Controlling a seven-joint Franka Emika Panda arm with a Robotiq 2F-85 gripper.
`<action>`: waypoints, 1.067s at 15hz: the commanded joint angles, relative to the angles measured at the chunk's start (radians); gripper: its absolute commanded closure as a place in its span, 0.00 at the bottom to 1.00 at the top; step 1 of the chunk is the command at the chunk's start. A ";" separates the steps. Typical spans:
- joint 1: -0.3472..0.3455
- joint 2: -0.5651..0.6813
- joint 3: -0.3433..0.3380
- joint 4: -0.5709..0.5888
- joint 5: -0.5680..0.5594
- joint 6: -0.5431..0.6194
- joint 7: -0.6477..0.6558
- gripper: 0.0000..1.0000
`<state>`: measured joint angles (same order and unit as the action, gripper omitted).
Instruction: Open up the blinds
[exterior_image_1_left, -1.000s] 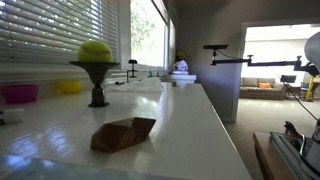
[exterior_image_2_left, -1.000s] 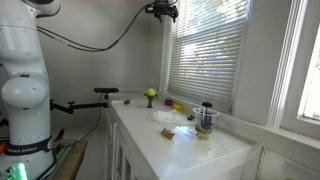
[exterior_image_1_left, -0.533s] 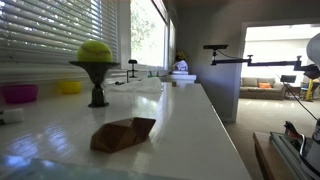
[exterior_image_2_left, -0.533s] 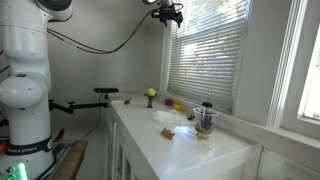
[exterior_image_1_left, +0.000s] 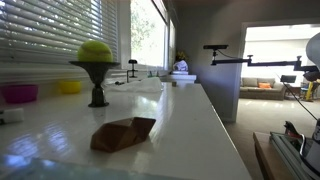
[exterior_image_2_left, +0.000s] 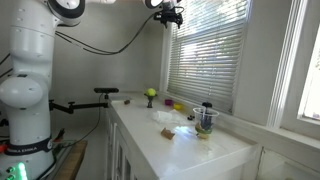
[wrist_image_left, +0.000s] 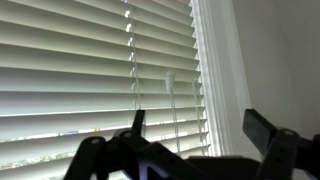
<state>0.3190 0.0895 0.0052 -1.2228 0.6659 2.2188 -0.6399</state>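
Observation:
A thin cord ending in a white tassel (wrist_image_left: 170, 78) is hanging down, so the blinds (exterior_image_1_left: 45, 32) will go up and uncover the window when I pull the cord down.
The blinds (exterior_image_2_left: 205, 50) are wide white horizontal slats over the large window above the counter; they also show in an exterior view (exterior_image_1_left: 50, 30). In the wrist view the blinds (wrist_image_left: 80, 70) fill the left two thirds of the picture, with a thin wand (wrist_image_left: 170, 100) hanging in front of them near the right frame. My gripper (exterior_image_2_left: 172, 14) is high up near the top corner of the blinds. In the wrist view my gripper (wrist_image_left: 198, 128) is open and empty, its fingers apart, with the wand between them but farther off.
A white counter (exterior_image_1_left: 190, 120) holds a brown paper lump (exterior_image_1_left: 123, 133), a green ball on a dark stand (exterior_image_1_left: 96, 60), pink (exterior_image_1_left: 18, 93) and yellow bowls, and a cup with items (exterior_image_2_left: 206, 120). A bare window (exterior_image_1_left: 148, 40) lies farther along. A camera arm (exterior_image_2_left: 95, 92) stands beside the counter.
The arm has moved a little toward the blinds' top corner; its upper joint has shifted right in the exterior view. Nothing on the counter has moved.

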 joint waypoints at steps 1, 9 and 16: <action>0.006 0.086 0.014 0.125 0.023 -0.009 -0.002 0.00; 0.007 0.231 0.042 0.277 0.018 -0.008 -0.005 0.00; 0.008 0.320 0.054 0.416 0.008 -0.020 -0.002 0.35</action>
<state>0.3291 0.3473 0.0495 -0.9170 0.6659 2.2194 -0.6407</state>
